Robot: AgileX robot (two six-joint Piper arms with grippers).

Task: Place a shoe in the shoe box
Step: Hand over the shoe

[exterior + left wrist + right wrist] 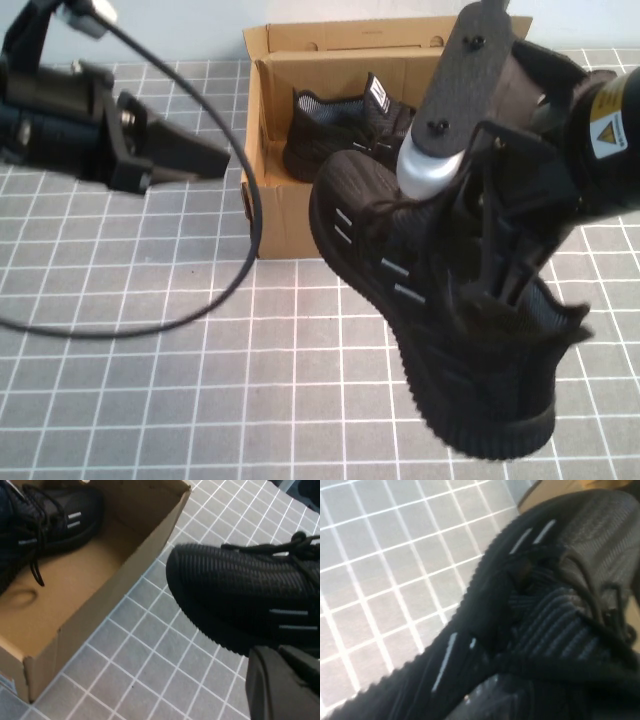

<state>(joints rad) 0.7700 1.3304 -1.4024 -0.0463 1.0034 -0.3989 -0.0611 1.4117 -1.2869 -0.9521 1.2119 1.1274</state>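
Next, my left gripper grasps the shoe's front half and turns it along the box, since the shoe slants heel-low in my right gripper, askew to the box.
The black knit shoe with white side dashes hangs tilted above the table in front of the brown cardboard shoe box, toe toward the box. My right gripper reaches into its opening and is shut on it. The shoe fills the right wrist view, and its toe shows in the left wrist view. My left gripper hovers left of the box, shut and empty; it shows in the left wrist view beside the box.
The twin shoe with the white-barred tongue tab lies inside the box, also seen in the left wrist view. A black cable loops from the left arm over the checked mat. The lid flap stands up behind the box.
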